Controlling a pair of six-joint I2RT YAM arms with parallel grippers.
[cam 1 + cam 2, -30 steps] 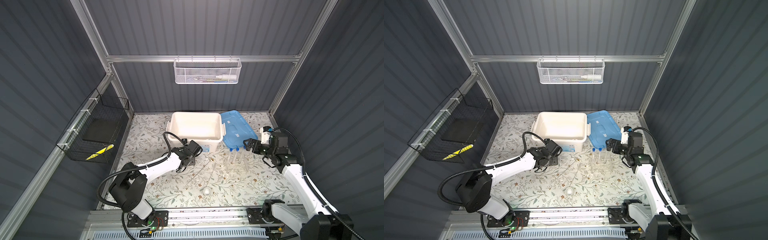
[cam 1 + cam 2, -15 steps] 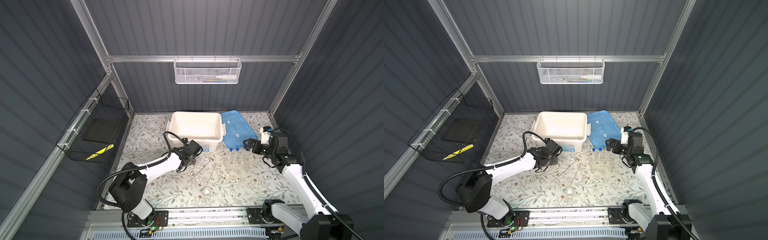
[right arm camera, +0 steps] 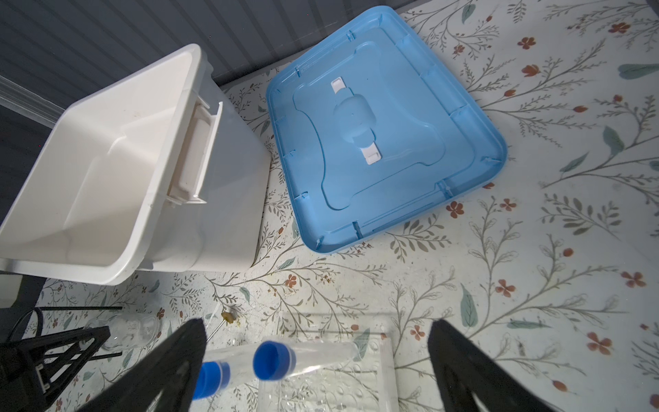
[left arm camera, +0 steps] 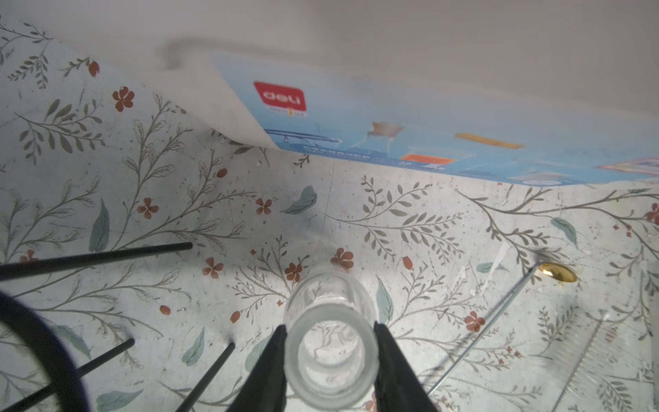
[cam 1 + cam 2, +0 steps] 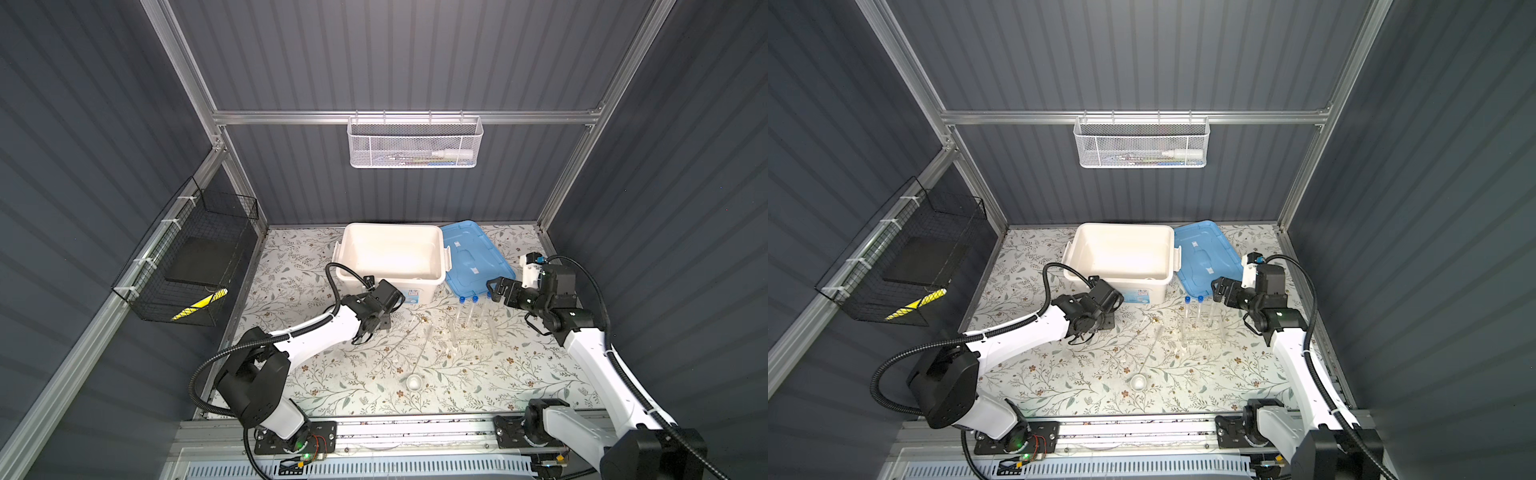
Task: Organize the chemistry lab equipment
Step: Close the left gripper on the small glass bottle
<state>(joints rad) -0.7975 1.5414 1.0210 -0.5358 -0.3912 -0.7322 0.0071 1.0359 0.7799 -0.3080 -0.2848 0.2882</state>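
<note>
My left gripper should back away and turn square before it lifts the flask over the box's rim (image 5: 408,278), because it is crooked and close to the white box's front side (image 4: 425,130).
My left gripper (image 4: 330,326) is shut on the neck of a clear glass flask (image 4: 330,292), low over the mat in front of the white box; both fingers press its rim. The black wire tripod (image 4: 96,255) lies just beside it. In both top views my left gripper (image 5: 380,322) (image 5: 1100,322) hides the flask. My right gripper (image 3: 319,326) (image 5: 496,291) stands wide open above the clear tube rack (image 3: 331,388) (image 5: 473,332), which holds blue-capped test tubes (image 3: 272,360) (image 5: 462,298). A small white dish (image 5: 413,381) (image 5: 1138,381) sits near the front.
The open white storage box (image 5: 390,226) stands at the back, its blue lid (image 5: 473,257) flat beside it. A thin metal spatula with a gold tip (image 4: 558,273) and a tube brush (image 4: 585,360) lie mid-mat. Wire baskets hang on the back wall (image 5: 415,143) and left wall (image 5: 195,266).
My left gripper's jaws have closed in onto the flask neck. Both arms have stayed almost where they were, and the right gripper is still wide open.
</note>
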